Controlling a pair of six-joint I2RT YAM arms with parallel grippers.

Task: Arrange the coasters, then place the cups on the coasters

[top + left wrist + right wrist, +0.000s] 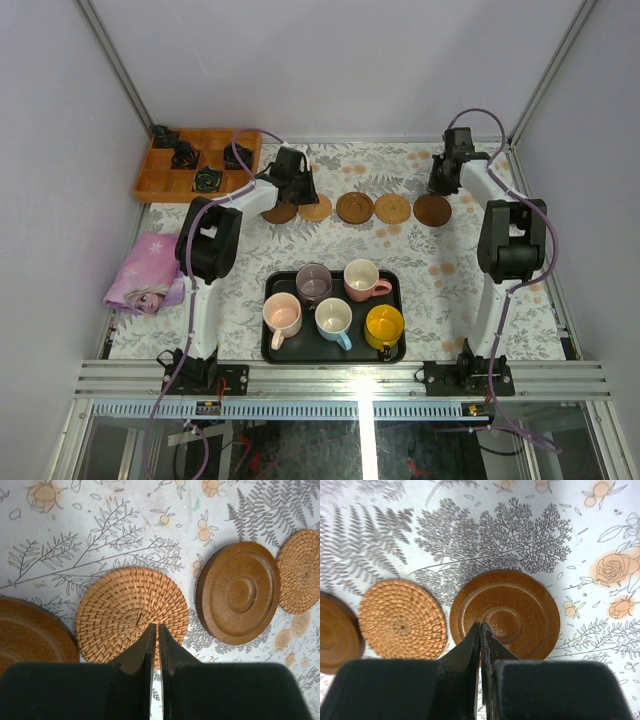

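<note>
The last dark coaster (432, 211) is lying flat in line with the woven coaster (392, 208). My right gripper should continue to go up until it can open clear of the row.
Several round coasters lie in a row on the patterned cloth at the back: dark wood (279, 212), woven tan (315, 208), dark wood (354, 207), woven tan (393, 208), dark wood (432, 210). My left gripper (155, 627) hovers shut and empty over the near edge of a woven coaster (131, 615), with a dark coaster (237, 592) to its right. Shut on nothing, my right gripper (481, 626) points at the last dark coaster (510, 612), a woven one (402, 619) beside it. Several cups stand in the black tray (330, 353): mauve-grey (313, 282), salmon-pink (360, 280), peach (282, 315), light blue (334, 320), yellow (384, 325).
A wooden compartment box (198, 163) with small black objects sits at the back left. A pink printed cloth (145, 272) lies at the left edge. Grey walls close in the table on three sides.
</note>
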